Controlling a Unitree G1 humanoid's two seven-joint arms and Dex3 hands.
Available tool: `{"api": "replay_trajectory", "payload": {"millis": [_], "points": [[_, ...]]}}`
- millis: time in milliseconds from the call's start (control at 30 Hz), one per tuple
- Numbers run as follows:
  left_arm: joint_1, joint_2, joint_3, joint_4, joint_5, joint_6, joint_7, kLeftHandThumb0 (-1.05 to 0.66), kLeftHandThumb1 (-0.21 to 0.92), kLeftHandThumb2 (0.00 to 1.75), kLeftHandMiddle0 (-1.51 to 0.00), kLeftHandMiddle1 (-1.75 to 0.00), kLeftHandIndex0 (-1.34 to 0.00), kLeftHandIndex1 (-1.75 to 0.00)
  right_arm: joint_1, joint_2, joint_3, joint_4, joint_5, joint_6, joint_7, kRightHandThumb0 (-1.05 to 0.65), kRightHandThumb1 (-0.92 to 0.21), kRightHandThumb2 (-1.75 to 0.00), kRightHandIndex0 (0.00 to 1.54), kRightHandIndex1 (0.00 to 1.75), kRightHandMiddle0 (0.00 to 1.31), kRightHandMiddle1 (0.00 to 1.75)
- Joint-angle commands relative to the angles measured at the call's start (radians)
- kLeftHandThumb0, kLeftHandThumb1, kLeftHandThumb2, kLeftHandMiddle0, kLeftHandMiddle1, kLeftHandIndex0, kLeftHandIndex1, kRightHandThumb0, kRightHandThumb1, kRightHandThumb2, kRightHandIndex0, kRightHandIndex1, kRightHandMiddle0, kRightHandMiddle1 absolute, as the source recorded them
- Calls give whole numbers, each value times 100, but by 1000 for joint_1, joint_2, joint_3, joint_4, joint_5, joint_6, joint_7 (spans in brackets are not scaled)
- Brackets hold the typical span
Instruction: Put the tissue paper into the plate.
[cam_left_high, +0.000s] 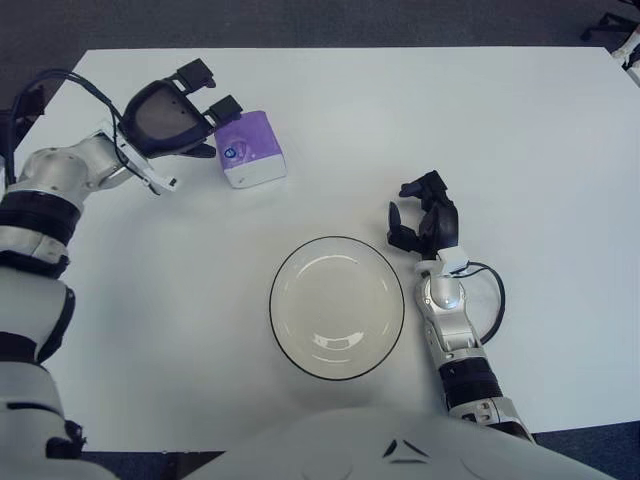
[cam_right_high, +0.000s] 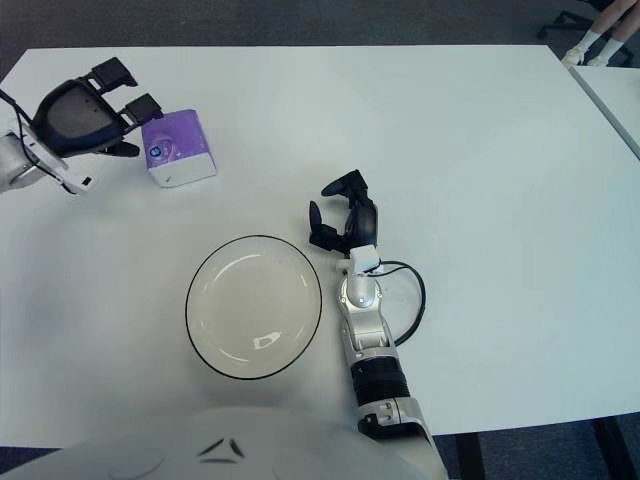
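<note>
The tissue pack (cam_left_high: 251, 151) is lying loose and has open table (cam_left_high: 318, 140) past it, so the pack will slide and turn when I push my left gripper around it.
A purple and white tissue pack (cam_left_high: 252, 151) lies on the white table at the upper left. My left hand (cam_left_high: 205, 110) is just left of it, fingers spread, with the fingertips (cam_left_high: 224, 105) at the pack's left edge and not closed around it. A round clear plate with a dark rim (cam_left_high: 337, 306) sits near the table's front middle, with nothing in it. My right hand (cam_left_high: 418, 215) shows just to the right of the plate's upper rim, fingers relaxed and holding nothing.
The white table (cam_left_high: 500, 140) fills most of the view. A cable (cam_left_high: 495, 300) loops beside my right wrist. Dark floor lies beyond the far edge, with a second table's corner (cam_right_high: 615, 90) at the far right.
</note>
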Motion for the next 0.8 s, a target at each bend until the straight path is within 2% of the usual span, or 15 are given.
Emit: {"api": "replay_trajectory", "payload": {"millis": [0,267,367,600,767], "points": [[-46,-16,-51,62,24,11,57,-98,72,61,0,-49,0,-59,87,-14,-10,128,-16,5,-3,-1,-38,-113,67,138,46,175],[-125,-46,-152,126,50,-26,89,-103,74,65,0,-12,0,-18,90,-16,-14,128,-22,-1,-14,-1,-38,-113,66,138,46,175],[-143,-53,-182,140,57,-27,87,-104,75,65,0,-5,0,-10,92,-15,-15,126,-23,-1,-19,-1,-39,-112,66,138,46,175],[-184,-77,-271,176,101,-11,123,-105,78,63,0,0,0,-1,96,-16,-13,120,-29,8,-33,-1,-40,-111,64,138,45,175],[-220,-105,-353,221,158,21,175,-105,86,53,0,0,0,0,96,-15,-13,120,-26,12,-37,-1,-42,-109,64,139,45,175]]}}
